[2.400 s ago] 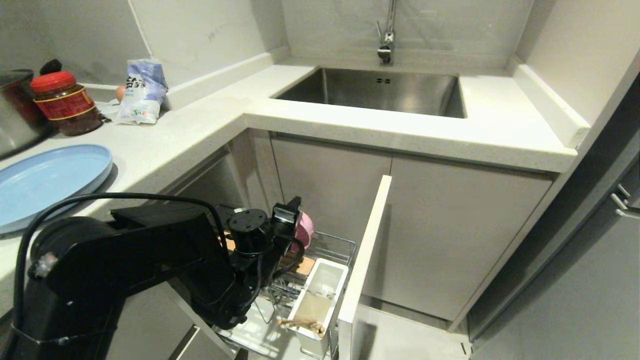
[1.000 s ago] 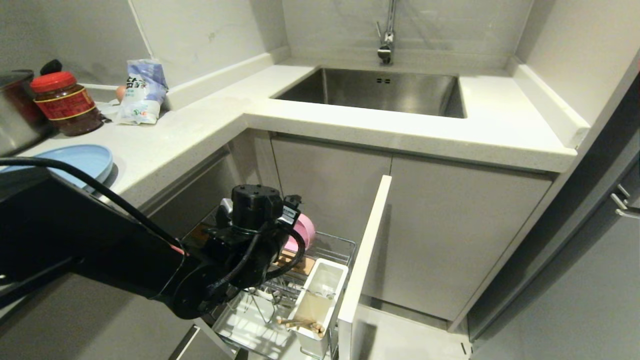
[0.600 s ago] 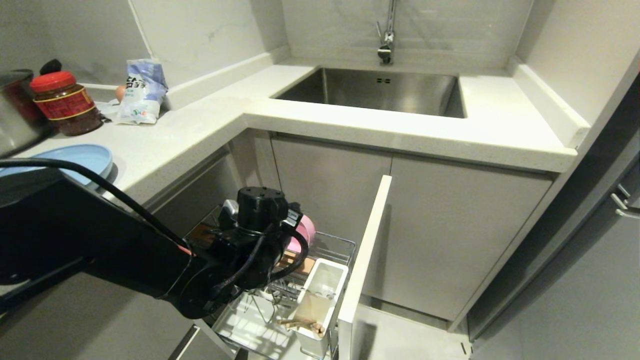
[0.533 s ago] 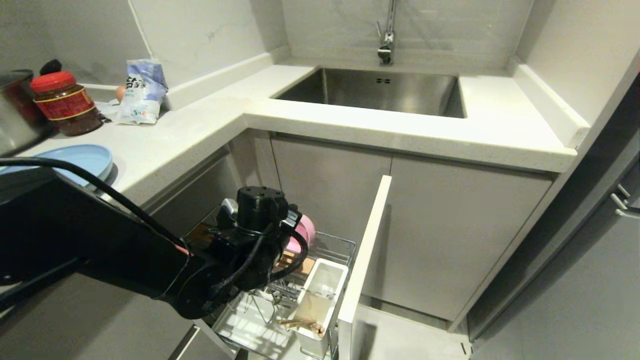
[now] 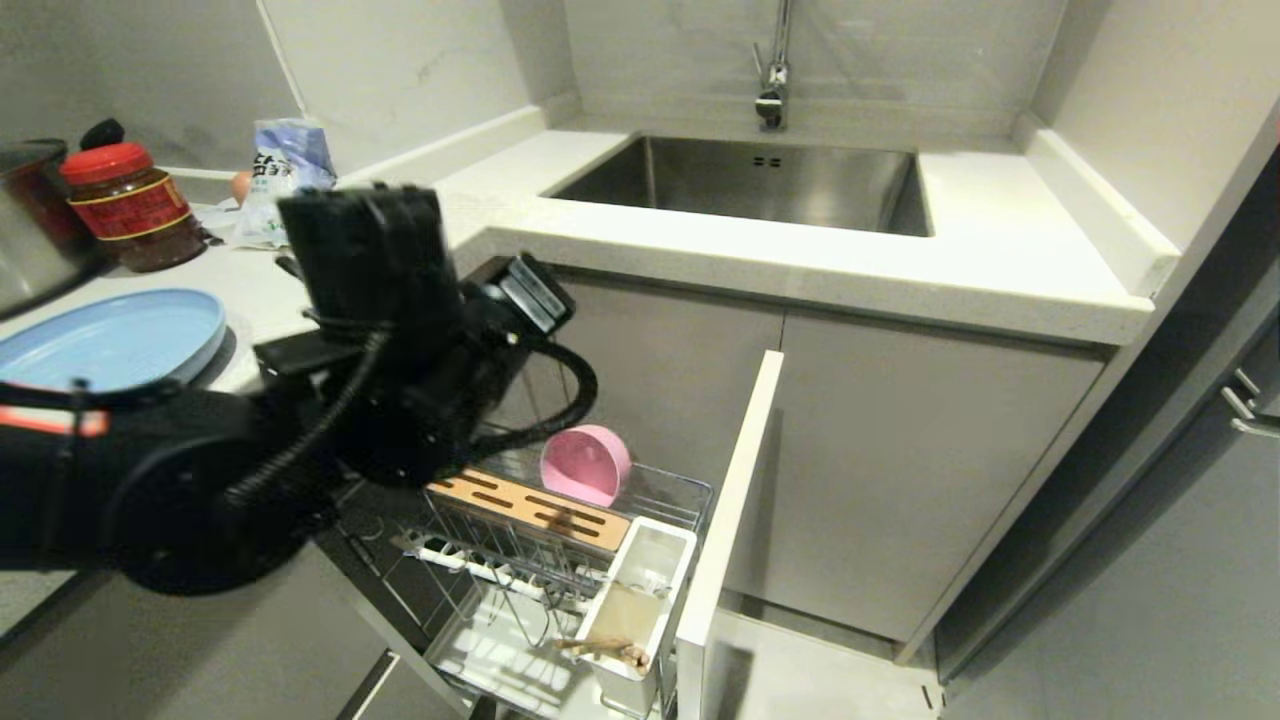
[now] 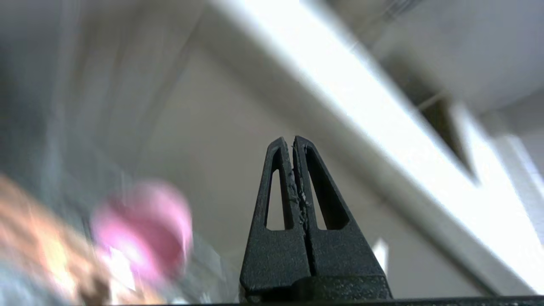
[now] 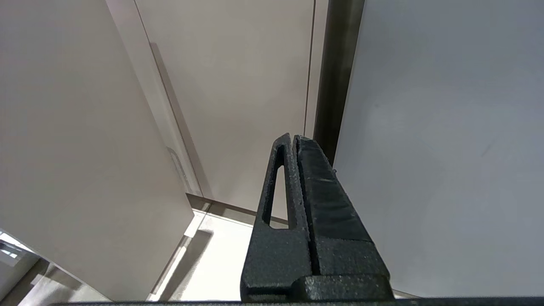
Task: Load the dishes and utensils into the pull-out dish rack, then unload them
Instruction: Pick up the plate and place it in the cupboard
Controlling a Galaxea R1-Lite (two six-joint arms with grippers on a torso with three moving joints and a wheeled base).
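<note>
My left gripper keeps going toward the light-blue plate until its fingers open on both sides of the rack-side rim (image 5: 221, 317), because the pink bowl (image 5: 585, 466) sits free in the rack.
The pull-out dish rack (image 5: 655, 492) stands open below the counter, with its wooden bar (image 5: 530, 505), white cup (image 5: 640, 590) and grey front panel (image 5: 730, 510). A pink bowl (image 5: 586, 462) (image 6: 144, 225) rests on its side at the rack's back, free of any grip. Wooden chopsticks (image 5: 605, 648) lie in the cup. The light-blue plate (image 5: 100, 345) sits on the counter at the left. My left arm (image 5: 400, 330) is raised above the rack at counter height. Its gripper (image 6: 292, 138) is shut and empty, above and beside the bowl. My right gripper (image 7: 293, 137) is shut, parked by cabinet fronts.
The steel sink (image 5: 760, 185) and tap (image 5: 772, 90) are at the back. A red-lidded jar (image 5: 130, 205), a bag (image 5: 285, 180) and a steel pot (image 5: 25, 230) stand at the counter's far left. The counter edge (image 5: 800, 285) overhangs the rack.
My left gripper has come off the pink bowl and shut. The arm rose from the rack to counter height. The bowl stays on its side in the rack.
</note>
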